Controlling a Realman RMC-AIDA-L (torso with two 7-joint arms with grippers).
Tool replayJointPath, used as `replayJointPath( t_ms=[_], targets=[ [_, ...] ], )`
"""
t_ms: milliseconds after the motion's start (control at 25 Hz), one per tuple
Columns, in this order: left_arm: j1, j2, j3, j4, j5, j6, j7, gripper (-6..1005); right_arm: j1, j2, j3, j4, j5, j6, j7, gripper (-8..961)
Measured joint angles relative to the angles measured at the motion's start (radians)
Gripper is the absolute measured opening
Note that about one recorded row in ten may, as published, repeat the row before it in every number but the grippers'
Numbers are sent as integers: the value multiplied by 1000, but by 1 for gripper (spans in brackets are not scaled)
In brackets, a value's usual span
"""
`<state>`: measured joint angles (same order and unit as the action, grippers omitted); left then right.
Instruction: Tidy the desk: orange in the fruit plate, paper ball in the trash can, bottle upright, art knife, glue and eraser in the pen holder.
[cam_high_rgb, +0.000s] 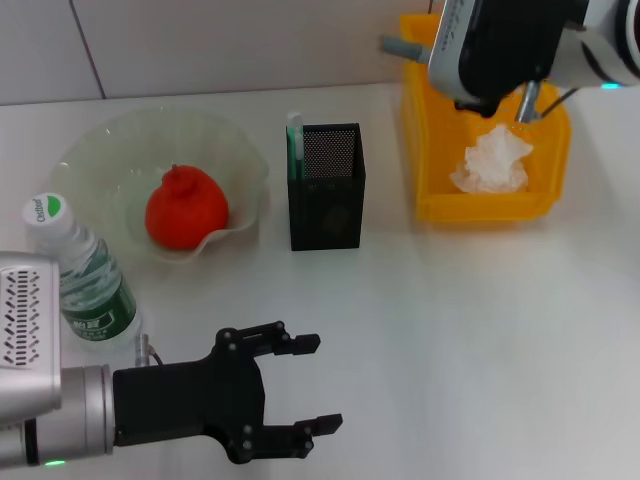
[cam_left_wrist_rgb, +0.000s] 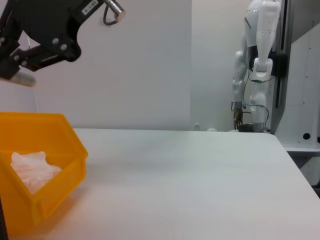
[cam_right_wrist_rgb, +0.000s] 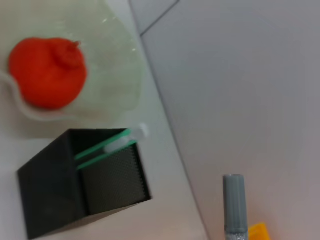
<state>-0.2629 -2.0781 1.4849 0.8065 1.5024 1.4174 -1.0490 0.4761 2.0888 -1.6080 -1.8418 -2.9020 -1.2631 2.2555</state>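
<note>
I should pull back and turn the grey glue stick (cam_high_rgb: 402, 48) upright before I bring it to the pen holder (cam_high_rgb: 330, 152), since it lies almost level in my right gripper.
My right gripper (cam_high_rgb: 440, 55) hovers over the yellow trash can (cam_high_rgb: 430, 205), shut on a grey glue stick (cam_high_rgb: 398, 45). The right wrist view shows that stick (cam_right_wrist_rgb: 234, 205) too. The paper ball (cam_high_rgb: 492, 160) lies inside the can. The orange (cam_high_rgb: 186, 208) rests in the glass fruit plate (cam_high_rgb: 90, 150). The bottle (cam_high_rgb: 85, 280) stands upright at the left. A green and white art knife (cam_high_rgb: 295, 140) sticks out of the black mesh pen holder (cam_high_rgb: 327, 190). My left gripper (cam_high_rgb: 325, 383) is open, low at the near left. The eraser is out of view.
In the left wrist view the right gripper (cam_left_wrist_rgb: 20, 67) hangs above the trash can (cam_left_wrist_rgb: 60, 175), and the paper ball (cam_left_wrist_rgb: 30, 170) shows inside. A white wall runs behind the table. Another robot (cam_left_wrist_rgb: 257, 65) stands beyond the far edge.
</note>
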Motion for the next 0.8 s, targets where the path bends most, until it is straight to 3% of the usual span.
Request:
replayJointPath(
  t_ms=[400,800],
  targets=[
    [3,0,0,-11,-9,0,10,772,-34,1,1,-6,33,185,165,110],
    [8,0,0,-23,-24,0,26,772,-183,1,12,26,395,525,193,110]
  ],
)
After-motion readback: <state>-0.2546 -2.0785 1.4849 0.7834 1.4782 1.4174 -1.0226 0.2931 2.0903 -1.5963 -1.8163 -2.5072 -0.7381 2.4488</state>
